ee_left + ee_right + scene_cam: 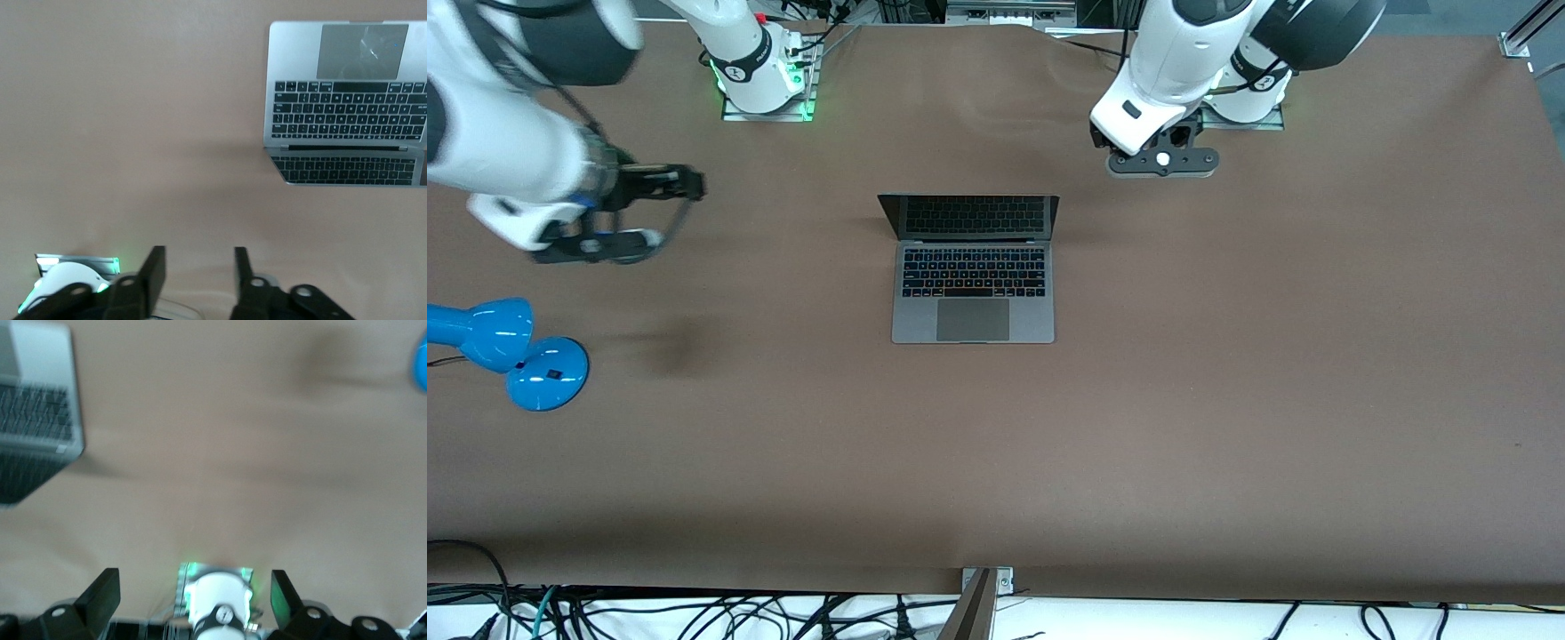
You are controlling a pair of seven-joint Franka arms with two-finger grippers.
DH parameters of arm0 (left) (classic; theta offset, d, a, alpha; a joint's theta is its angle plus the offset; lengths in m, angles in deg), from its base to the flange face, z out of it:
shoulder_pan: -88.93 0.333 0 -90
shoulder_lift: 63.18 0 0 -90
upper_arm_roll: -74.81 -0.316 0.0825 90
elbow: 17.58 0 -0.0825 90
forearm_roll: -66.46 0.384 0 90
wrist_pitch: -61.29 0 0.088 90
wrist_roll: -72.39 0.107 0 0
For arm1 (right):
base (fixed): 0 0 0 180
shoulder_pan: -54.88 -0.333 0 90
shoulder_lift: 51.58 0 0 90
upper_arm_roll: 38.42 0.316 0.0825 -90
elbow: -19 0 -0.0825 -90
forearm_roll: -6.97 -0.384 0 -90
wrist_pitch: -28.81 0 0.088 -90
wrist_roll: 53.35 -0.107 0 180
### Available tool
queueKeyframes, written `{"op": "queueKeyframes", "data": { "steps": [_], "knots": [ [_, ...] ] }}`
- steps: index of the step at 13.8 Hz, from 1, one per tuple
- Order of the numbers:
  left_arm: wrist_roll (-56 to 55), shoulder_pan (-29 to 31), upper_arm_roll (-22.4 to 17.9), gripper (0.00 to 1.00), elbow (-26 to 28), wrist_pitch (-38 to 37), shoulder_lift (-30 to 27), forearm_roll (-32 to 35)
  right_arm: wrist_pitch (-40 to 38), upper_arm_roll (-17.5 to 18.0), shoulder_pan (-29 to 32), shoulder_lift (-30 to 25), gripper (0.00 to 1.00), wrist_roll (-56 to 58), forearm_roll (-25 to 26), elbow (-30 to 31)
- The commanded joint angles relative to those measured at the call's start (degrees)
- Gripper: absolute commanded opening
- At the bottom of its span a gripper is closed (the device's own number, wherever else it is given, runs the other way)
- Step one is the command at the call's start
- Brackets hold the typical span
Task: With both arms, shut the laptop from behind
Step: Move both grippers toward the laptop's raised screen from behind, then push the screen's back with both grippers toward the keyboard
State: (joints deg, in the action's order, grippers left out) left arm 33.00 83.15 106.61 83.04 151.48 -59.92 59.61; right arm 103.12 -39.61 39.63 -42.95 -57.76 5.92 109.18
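The laptop's lid [976, 217] is joined to the laptop's base by a long hinge [973, 242] behind the keyboard, so the lid should swing down flat when I push it from behind, while the base stays in place.
The space-grey laptop [973, 276] stands open in the middle of the table, its dark screen upright and facing the front camera. It also shows in the left wrist view [347, 100] and at the edge of the right wrist view [33, 433]. My left gripper [1163, 167] hangs over the bare table between the left arm's base and the laptop's lid, apart from it. Its fingers are open and empty [197, 267]. My right gripper [600, 247] is over the table toward the right arm's end, well away from the laptop. It is wide open and empty [195, 587].
A blue desk lamp [516, 351] lies on the table toward the right arm's end, nearer to the front camera than the right gripper; its edge also shows in the right wrist view [421, 360]. The arm bases [760, 80] [1249, 98] stand at the table's edge. Brown cloth covers the table [1227, 400].
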Motion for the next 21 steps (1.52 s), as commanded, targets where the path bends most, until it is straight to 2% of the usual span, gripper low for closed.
{"op": "queueKeyframes", "data": {
  "steps": [1, 4, 7, 9, 10, 11, 12, 13, 14, 15, 17, 21],
  "knots": [
    [-4.37, -0.28, 2.13, 0.00, -1.13, 0.07, 4.55, -1.07, -1.80, -0.22, -3.20, 2.27, 1.00, -0.43, -3.68, 0.16],
    [-7.00, -2.38, 2.48, 0.00, -1.39, 0.15, 7.98, -1.07, 0.91, 0.04, -4.88, 2.02, 1.00, -0.52, -7.12, 5.42],
    [-15.01, -3.45, 2.57, 0.00, -3.42, -0.11, 13.52, -2.02, 6.00, 5.12, -4.88, -2.98, 1.00, -9.79, -7.12, 12.53],
    [-15.81, -3.36, 2.31, 0.00, -4.98, 0.33, 16.85, -7.64, 9.69, 9.25, -4.79, -6.23, 1.00, -15.95, -7.38, 17.36],
    [-15.81, -3.53, 2.31, 0.00, -5.95, 0.33, 18.26, -7.66, 13.36, 11.80, -4.79, -8.25, 0.95, -19.73, -8.52, 21.05],
    [-15.72, -3.71, 2.40, 0.00, -6.31, 0.33, 19.15, -7.75, 17.66, 13.83, -4.79, -9.75, 0.85, -22.46, -8.70, 24.74],
    [-15.72, -4.23, 2.40, 0.00, -6.32, 0.50, 19.94, -7.75, 20.84, 15.50, -4.79, -10.29, 0.53, -24.23, -8.88, 26.78],
    [-15.72, -4.85, 2.40, 0.00, -6.93, 1.20, 20.47, -7.75, 22.70, 17.17, -4.79, -10.12, 0.27, -27.03, -9.66, 27.32],
    [-15.72, -5.11, 2.31, 0.00, -7.63, 1.99, 21.17, -7.57, 24.20, 19.19, -4.79, -9.68, 0.08, -29.58, -9.85, 27.50],
    [-15.72, -5.20, 2.31, 0.00, -7.72, 2.17, 21.70, -7.48, 26.47, 21.29, -4.79, -9.15, 0.00, -31.44, -9.85, 28.37],
    [-15.72, -5.91, 2.22, 0.00, -7.81, 2.87, 22.23, -6.79, 30.43, 23.07, -4.79, -7.31, 0.00, -31.98, -9.76, 29.43],
    [-15.63, -5.82, 1.96, 0.00, -7.81, 4.63, 23.20, -6.69, 33.96, 23.95, -4.88, -3.80, 0.00, -31.19, -8.97, 29.26]
  ]
}}
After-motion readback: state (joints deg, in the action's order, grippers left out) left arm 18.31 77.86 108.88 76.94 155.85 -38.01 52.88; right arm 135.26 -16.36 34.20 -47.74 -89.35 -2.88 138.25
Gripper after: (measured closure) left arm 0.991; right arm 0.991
